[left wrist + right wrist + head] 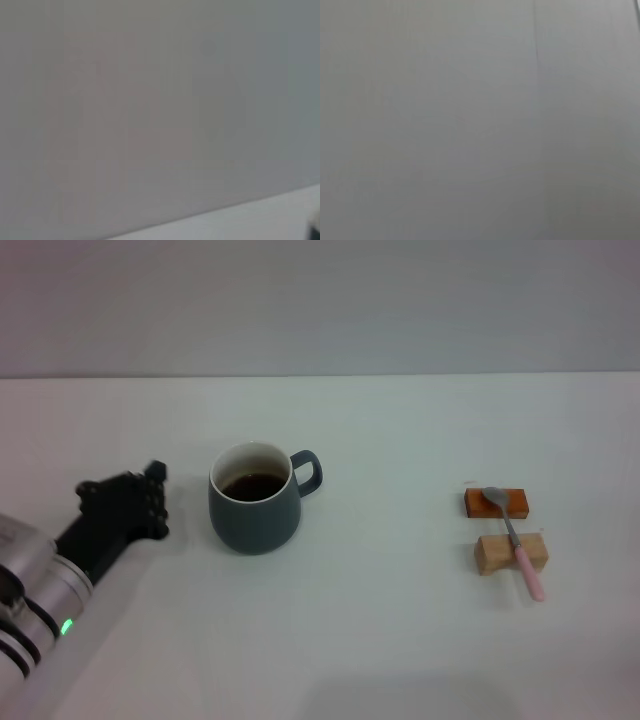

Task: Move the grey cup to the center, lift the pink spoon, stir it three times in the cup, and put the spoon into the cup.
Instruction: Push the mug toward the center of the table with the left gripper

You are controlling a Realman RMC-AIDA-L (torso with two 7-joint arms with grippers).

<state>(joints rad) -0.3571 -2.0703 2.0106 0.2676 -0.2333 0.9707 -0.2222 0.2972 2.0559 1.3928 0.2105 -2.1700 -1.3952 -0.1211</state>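
The grey cup point(255, 500) is short of the center, so next I bring my left gripper back to the cup's left side point(220, 516) and push the cup farther before backing away.
The grey cup point(255, 500) stands upright on the white table, left of the middle, holding dark liquid, its handle turned to the right. My left gripper point(148, 502) hovers just to the cup's left, a small gap away from its wall. Far to the right, the pink spoon point(514, 542) lies across two small blocks, its metal bowl on the orange block point(496, 502) and its pink handle over the tan block point(511, 553). My right gripper is out of view. The right wrist view shows only blank grey surface, and the left wrist view shows the grey wall with a strip of white table below it.
The white table point(390, 620) reaches back to a grey wall. My left arm point(40, 600) comes in from the lower left corner.
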